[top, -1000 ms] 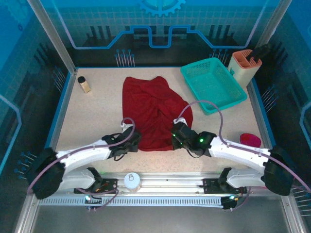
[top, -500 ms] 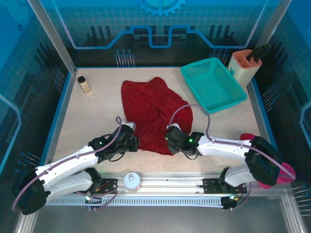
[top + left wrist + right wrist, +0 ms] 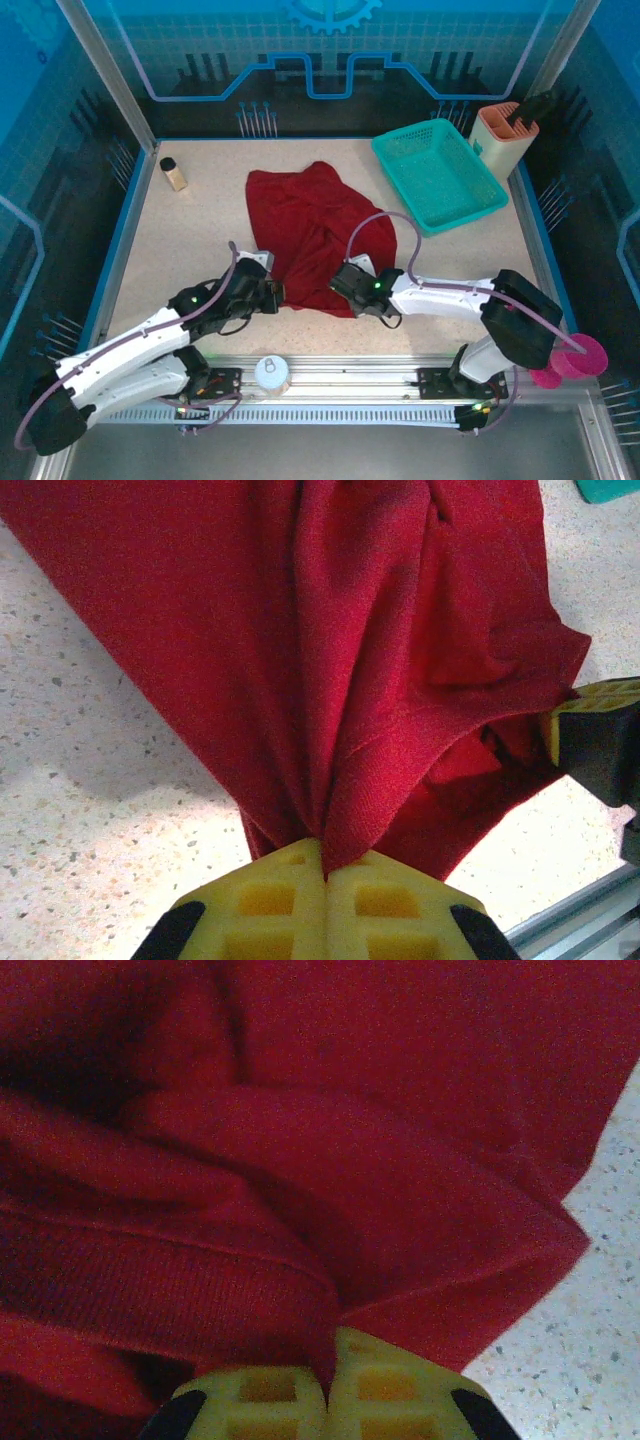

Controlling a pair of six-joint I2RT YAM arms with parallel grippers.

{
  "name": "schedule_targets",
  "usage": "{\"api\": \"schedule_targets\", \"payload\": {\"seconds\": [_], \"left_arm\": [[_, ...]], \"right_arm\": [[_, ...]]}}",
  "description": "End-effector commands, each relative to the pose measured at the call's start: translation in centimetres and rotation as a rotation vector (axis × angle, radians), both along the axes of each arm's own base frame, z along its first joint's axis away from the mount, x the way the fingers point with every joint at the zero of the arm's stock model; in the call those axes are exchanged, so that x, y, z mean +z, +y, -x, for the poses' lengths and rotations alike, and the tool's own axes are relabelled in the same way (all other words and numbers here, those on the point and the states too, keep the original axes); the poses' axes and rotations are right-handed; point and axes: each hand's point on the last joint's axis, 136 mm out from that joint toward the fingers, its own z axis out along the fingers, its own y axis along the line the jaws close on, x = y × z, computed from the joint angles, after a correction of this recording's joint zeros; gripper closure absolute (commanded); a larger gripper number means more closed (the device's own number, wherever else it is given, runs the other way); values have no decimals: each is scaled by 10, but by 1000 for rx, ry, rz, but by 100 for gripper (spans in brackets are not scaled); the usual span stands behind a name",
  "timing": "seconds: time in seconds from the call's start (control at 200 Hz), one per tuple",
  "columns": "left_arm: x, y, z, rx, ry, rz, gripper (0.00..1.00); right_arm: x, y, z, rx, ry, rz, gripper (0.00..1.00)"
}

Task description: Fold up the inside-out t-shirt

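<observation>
My left gripper and my right gripper should raise the shirt high and pull the hem taut [image 3: 308, 291] before folding, because the t-shirt lies crumpled [image 3: 315, 222] with its hem slack.
The dark red t-shirt [image 3: 310, 225] lies crumpled on the speckled table [image 3: 200, 230], bunched toward the near side. My left gripper [image 3: 272, 292] is shut on a gathered fold of the t-shirt [image 3: 330, 660] at its near left edge; the cloth fans out from the yellow pads [image 3: 270, 900]. At the near right edge my right gripper [image 3: 340, 287] is shut on a ribbed hem fold of the t-shirt [image 3: 300, 1190], pinched between its yellow pads [image 3: 390, 1390]. In the left wrist view the right gripper's yellow finger [image 3: 600, 720] shows just past the cloth.
A teal mesh basket [image 3: 438, 172] stands at the back right, with an orange holder [image 3: 505, 135] behind it. A small bottle [image 3: 174, 174] stands at the back left. A pink cup [image 3: 580, 355] sits off the near right corner, a white round lid [image 3: 271, 372] on the front rail.
Both grippers have moved closer together at the shirt's near edge. The right gripper stayed shut on the hem. The shirt has bunched up and shifted slightly left.
</observation>
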Motion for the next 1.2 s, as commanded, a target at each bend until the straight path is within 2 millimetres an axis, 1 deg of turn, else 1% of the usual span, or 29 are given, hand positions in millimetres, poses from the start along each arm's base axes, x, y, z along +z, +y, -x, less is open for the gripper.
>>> {"api": "schedule_targets", "payload": {"seconds": [0.0,0.05,0.105,0.14,0.17,0.2,0.22,0.285,0.355,0.405,0.455,0.525,0.58,0.625,0.675,0.756,0.811,0.876,0.931,0.971,0.996,1.021,1.051,1.066,1.111,1.116,1.131,1.151,1.196], "left_arm": [[25,10,-4,13,-51,-26,100],[40,14,-8,10,-90,-48,99],[61,19,-16,8,-144,-84,100],[84,21,-23,1,-195,-95,100],[103,23,-30,-10,-243,-116,100],[125,27,-37,-8,-293,-135,100],[137,30,-43,-1,-320,-148,100],[193,40,-62,27,-424,-153,100],[248,51,-79,63,-509,-134,100],[286,55,-83,64,-557,-118,100],[326,55,-78,47,-612,-102,100],[372,51,-61,-6,-680,-44,100],[401,43,-43,-72,-732,25,100],[421,36,-26,-141,-770,87,100],[438,28,-8,-214,-803,155,100],[455,16,15,-311,-838,253,100],[462,9,24,-364,-856,302,100],[463,5,22,-380,-868,321,100],[460,3,9,-358,-872,304,100],[454,0,-5,-343,-867,278,100],[450,-2,-15,-332,-860,257,100],[444,-4,-26,-324,-846,235,100],[439,-7,-39,-315,-831,210,100],[436,-8,-47,-306,-820,197,100],[425,-7,-72,-264,-785,161,100],[424,-7,-75,-258,-781,158,100],[421,-5,-84,-238,-769,149,100],[415,-2,-98,-210,-746,140,100],[402,8,-127,-145,-695,148,100]], "right_arm": [[56,14,-11,-35,-74,-112,100],[83,24,-17,-17,-93,-176,100],[121,37,-25,33,-141,-254,100],[148,48,-32,88,-187,-310,100],[177,59,-39,144,-236,-365,100],[206,64,-47,185,-290,-400,100],[226,63,-54,193,-333,-415,100],[288,52,-76,179,-480,-447,100],[355,35,-87,162,-614,-527,100],[398,26,-82,195,-695,-592,100],[439,22,-66,276,-769,-632,100],[480,16,-34,384,-818,-674,100],[504,8,-6,457,-842,-708,100],[518,1,14,501,-861,-741,100],[531,-8,34,537,-883,-788,100],[548,-23,56,556,-928,-857,100],[554,-30,61,552,-962,-879,100],[554,-31,53,520,-992,-858,100],[547,-29,35,471,-1001,-790,100],[539,-24,16,428,-999,-729,100],[532,-19,1,395,-988,-691,100],[528,-20,-12,356,-988,-662,100],[517,-14,-33,316,-969,-627,100],[515,-15,-40,296,-966,-620,100],[499,-15,-73,223,-925,-588,100],[500,-17,-74,215,-926,-591,100],[494,-14,-86,197,-908,-588,100],[491,-19,-97,165,-900,-587,100],[475,-23,-129,99,-860,-567,100]]}}
